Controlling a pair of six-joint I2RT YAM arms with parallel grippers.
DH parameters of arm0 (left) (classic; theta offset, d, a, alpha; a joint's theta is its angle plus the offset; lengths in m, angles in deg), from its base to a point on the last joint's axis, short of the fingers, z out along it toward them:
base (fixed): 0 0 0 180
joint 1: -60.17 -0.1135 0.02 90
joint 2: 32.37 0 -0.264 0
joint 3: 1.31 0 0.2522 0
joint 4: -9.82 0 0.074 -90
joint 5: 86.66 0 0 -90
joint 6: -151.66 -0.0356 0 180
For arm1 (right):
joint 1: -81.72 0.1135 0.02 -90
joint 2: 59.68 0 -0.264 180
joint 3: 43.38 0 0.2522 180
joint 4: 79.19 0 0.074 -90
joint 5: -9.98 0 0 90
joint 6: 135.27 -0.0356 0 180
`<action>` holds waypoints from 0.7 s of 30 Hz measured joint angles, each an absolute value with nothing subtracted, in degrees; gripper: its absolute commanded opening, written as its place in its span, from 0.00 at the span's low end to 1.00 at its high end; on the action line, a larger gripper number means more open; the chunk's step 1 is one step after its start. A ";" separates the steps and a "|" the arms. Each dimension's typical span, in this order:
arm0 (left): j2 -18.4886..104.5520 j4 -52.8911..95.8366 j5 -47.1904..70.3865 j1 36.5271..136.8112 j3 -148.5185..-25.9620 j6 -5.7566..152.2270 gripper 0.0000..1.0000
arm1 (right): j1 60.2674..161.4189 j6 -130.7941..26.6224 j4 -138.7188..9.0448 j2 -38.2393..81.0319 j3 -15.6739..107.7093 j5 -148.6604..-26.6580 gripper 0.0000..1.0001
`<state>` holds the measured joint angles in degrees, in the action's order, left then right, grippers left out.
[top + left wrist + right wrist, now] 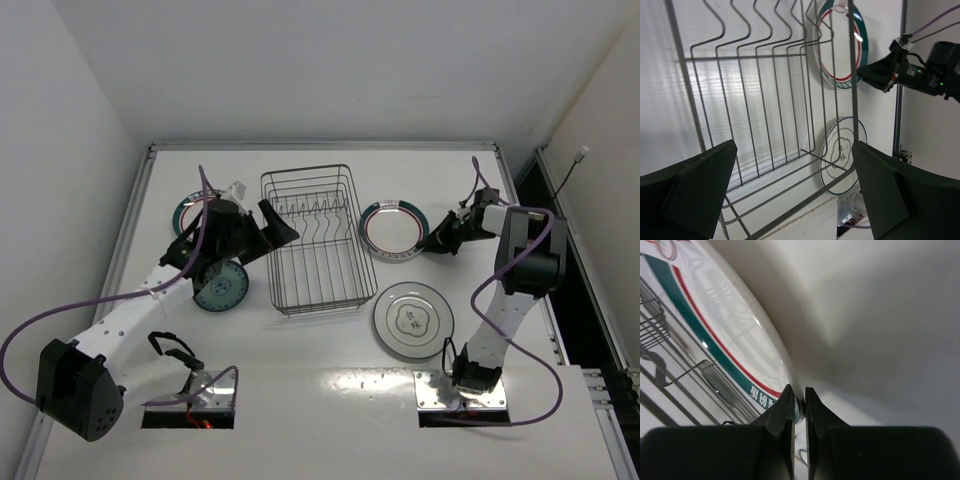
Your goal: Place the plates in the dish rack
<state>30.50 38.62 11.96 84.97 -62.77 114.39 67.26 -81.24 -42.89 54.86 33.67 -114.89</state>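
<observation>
The dish rack [316,236] that the white plate must go into sits under my open left gripper, so I should back that gripper off to the teal-rimmed plate [186,212].
My right gripper [432,243] is shut on the near rim of the white plate with a teal and red-lined rim [392,230], which lies just right of the dish rack [305,168]. In the right wrist view the jaws [799,395] pinch that plate's edge [715,305]. My left gripper [280,228] stands open at the rack's left side, with nothing between its fingers [794,150]. Under the left arm lies a small teal patterned plate [221,288], and behind it a teal-rimmed plate [185,212]. A larger grey-white plate [412,320] lies at the front right.
The wire rack [855,100] holds no plates, and its prongs stand along the middle. Purple cables loop from both arms. The table's raised edge [320,146] runs along the back, with a dark gap past the right edge.
</observation>
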 measured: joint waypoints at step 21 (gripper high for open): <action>30.13 77.33 -15.10 88.29 -90.60 120.40 1.00 | 84.48 -78.68 -19.39 16.21 57.08 -68.38 0.00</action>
<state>30.13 77.33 -15.10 88.29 -90.60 120.40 84.48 -78.68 -19.39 16.21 57.08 -68.38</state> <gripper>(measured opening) 1.000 0.043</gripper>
